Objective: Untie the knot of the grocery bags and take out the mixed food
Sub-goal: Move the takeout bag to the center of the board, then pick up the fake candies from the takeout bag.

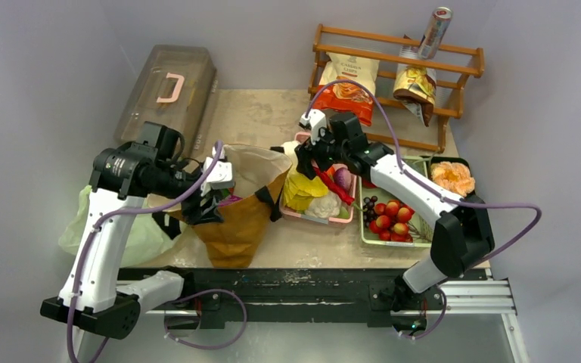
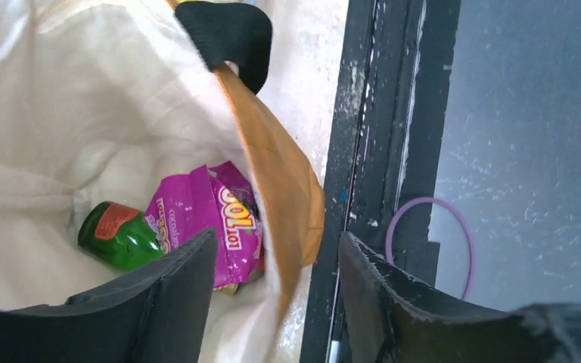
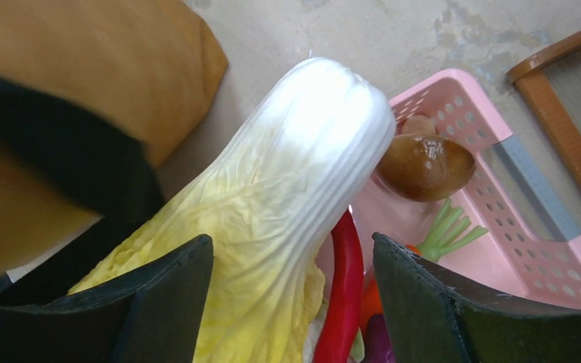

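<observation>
The magenta snack packet (image 2: 206, 215) is deep down behind the tote's loose side, so my left gripper should keep the tote's rim (image 1: 175, 215) open before my right gripper reaches in.
The mustard-brown tote (image 1: 238, 219) stands open at centre. My left gripper (image 1: 208, 206) is at its front rim, open, the rim wall (image 2: 287, 189) loose between the fingers. Inside lie a green bottle (image 2: 117, 234) and a magenta snack packet (image 2: 212, 212). The pale-green plastic bag (image 1: 117, 231) lies crumpled at the left under the left arm; its knot does not show. My right gripper (image 1: 308, 162) hangs open over the pink tray (image 1: 314, 218), straddling the cabbage (image 3: 287, 189) and red chilli (image 3: 344, 287) without pinching either. A purple onion (image 1: 343, 178) lies beside them.
A green tray (image 1: 393, 242) right of the pink one holds red fruits (image 1: 389, 215) and grapes (image 1: 369, 204). A mushroom (image 3: 426, 166) and carrot top (image 3: 454, 227) lie in the pink tray. A lidded box (image 1: 166, 87) sits back left, a wooden rack (image 1: 393, 57) back right.
</observation>
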Controlling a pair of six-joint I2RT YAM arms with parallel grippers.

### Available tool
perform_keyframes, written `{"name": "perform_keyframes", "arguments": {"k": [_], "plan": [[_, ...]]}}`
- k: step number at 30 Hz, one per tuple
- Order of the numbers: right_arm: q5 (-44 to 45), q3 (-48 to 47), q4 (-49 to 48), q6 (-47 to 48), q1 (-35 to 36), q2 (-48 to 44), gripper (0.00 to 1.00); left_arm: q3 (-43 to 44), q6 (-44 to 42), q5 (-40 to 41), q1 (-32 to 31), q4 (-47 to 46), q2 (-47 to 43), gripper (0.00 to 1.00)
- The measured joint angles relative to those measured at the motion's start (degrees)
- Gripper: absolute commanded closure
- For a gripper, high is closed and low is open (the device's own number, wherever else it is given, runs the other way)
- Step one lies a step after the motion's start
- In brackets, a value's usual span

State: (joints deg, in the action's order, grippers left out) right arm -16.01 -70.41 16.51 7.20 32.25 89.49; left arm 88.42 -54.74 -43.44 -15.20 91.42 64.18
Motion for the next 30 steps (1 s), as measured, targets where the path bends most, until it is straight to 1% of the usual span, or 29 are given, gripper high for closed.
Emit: {"name": "perform_keyframes", "arguments": {"k": [2, 4, 7, 10, 11, 13, 15, 17, 19, 21, 22, 24, 25, 27, 28, 29, 30], "plan": [[0.0, 0.0, 0.4, 0.3, 0.0, -1.8, 0.21, 2.3, 2.5, -0.7, -0.2, 0.1, 0.6, 0.28], [-0.3, 0.0, 0.8, 0.7, 0.0, -3.8, 0.19, 6.7, 6.0, -1.0, 0.3, 0.0, 1.4, 0.2], [-1.4, -1.6, 2.4, 1.2, 0.0, -6.8, 0.21, 14.7, 14.3, -0.8, 5.3, -3.0, 1.3, 0.13], [-3.2, -5.7, 2.8, 1.7, 0.2, -8.4, 0.27, 17.2, 22.3, 5.7, 11.2, -9.0, -0.3, 0.1], [-3.7, -7.3, 2.7, 1.9, 0.5, -8.7, 0.29, 17.0, 23.9, 8.3, 12.7, -10.0, -0.9, 0.04], [-4.6, -10.6, 2.4, 2.3, 1.9, -8.9, 0.33, 15.0, 25.3, 11.8, 16.0, -11.3, -1.7, 0.02], [-5.3, -13.4, 2.1, 2.9, 3.7, -8.3, 0.37, 9.7, 26.1, 15.1, 18.2, -12.7, -2.3, 0.02], [-6.4, -16.0, 1.5, 3.5, 5.7, -7.0, 0.4, 0.9, 27.0, 19.6, 20.2, -13.6, -3.3, 0.03], [-7.6, -17.7, 0.6, 4.2, 7.5, -4.8, 0.42, -5.8, 28.6, 24.2, 22.1, -15.3, -3.2, 0.07], [-8.1, -18.7, 0.6, 4.7, 8.5, -2.4, 0.45, -9.7, 30.7, 28.9, 23.9, -16.9, -3.3, 0.12], [-8.3, -19.1, 0.7, 5.2, 8.8, -0.9, 0.46, -10.8, 31.9, 31.4, 24.5, -17.8, -3.5, 0.15], [-9.0, -19.7, 1.1, 6.4, 9.0, 1.6, 0.49, -11.3, 33.5, 33.6, 24.7, -18.8, -3.9, 0.2], [-9.1, -19.7, 1.6, 7.3, 9.2, 2.8, 0.5, -11.3, 34.5, 34.3, 24.7, -19.2, -4.1, 0.28], [-9.4, -19.3, 3.2, 9.2, 9.3, 4.2, 0.5, -11.5, 36.0, 34.4, 24.7, -19.7, -4.5, 0.68], [-9.5, -18.8, 3.7, 10.1, 9.4, 4.3, 0.49, -11.8, 36.8, 33.6, 24.7, -19.7, -4.6, 0.86], [-9.9, -17.9, 4.2, 11.2, 9.4, 4.2, 0.48, -11.9, 37.2, 32.1, 24.8, -19.6, -4.6, 0.98], [-10.5, -17.1, 4.7, 12.4, 9.5, 3.9, 0.47, -11.9, 37.6, 29.9, 24.8, -19.4, -4.6, 1.0]]}}
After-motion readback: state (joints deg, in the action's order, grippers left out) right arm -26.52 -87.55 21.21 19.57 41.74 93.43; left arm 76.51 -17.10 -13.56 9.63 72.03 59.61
